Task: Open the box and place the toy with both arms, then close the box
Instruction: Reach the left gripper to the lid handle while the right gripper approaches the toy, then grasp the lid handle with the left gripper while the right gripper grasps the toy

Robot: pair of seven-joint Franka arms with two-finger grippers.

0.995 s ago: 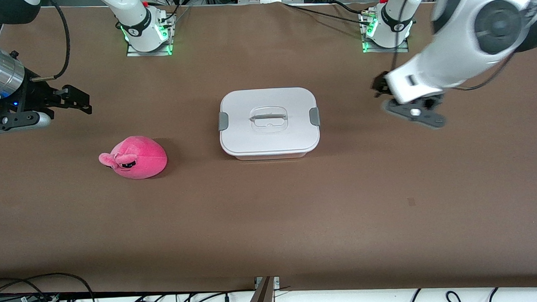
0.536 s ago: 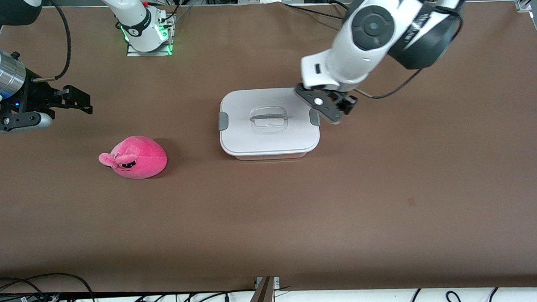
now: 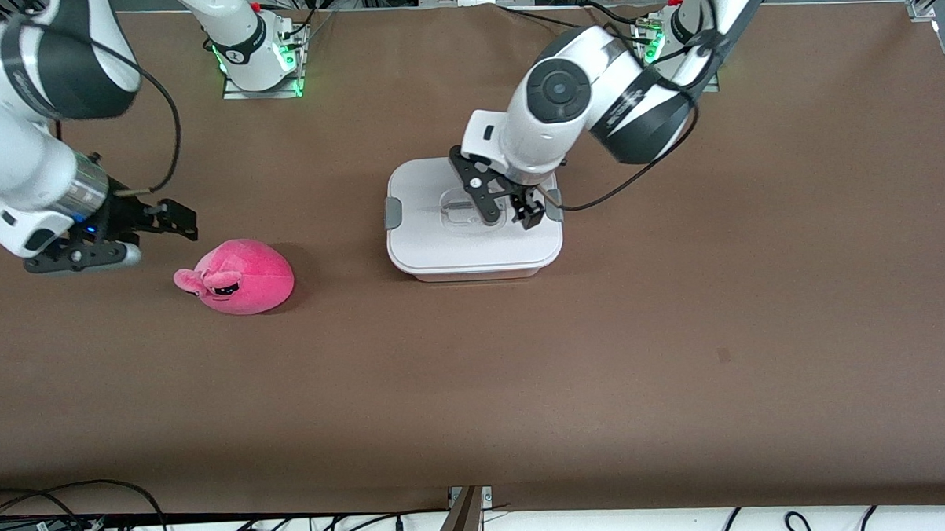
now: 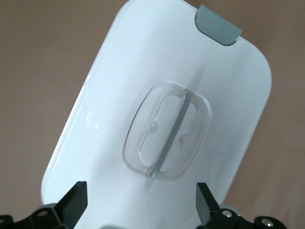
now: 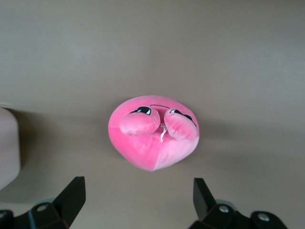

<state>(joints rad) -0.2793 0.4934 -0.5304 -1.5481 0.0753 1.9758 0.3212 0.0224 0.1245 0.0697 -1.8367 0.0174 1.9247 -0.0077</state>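
I expect the white lid (image 3: 474,251) to come off in one piece and leave the box standing when I lift, because the grey clip (image 4: 218,26) sticks out past the lid's edge.
The box (image 3: 440,247) stands mid-table with its white lid (image 4: 109,86) on and a grey clip (image 3: 393,213) at each end. My left gripper (image 3: 508,215) hangs open just over the lid's recessed handle (image 4: 167,136); in the left wrist view that gripper (image 4: 140,195) has its fingers spread wide and nothing between them. The pink toy (image 3: 241,277) lies on the table toward the right arm's end. My right gripper (image 3: 159,239) is open above the table beside the toy. In the right wrist view the toy (image 5: 152,138) lies just ahead of the empty right gripper (image 5: 137,195).
The two arm bases (image 3: 257,57) (image 3: 677,42) stand at the table's back edge. Cables (image 3: 97,530) run along the edge nearest the front camera. A small dark mark (image 3: 724,355) shows on the brown table top.
My left arm has swung in from the left arm's end of the table and come down over the box lid. My right gripper has moved closer to the toy.
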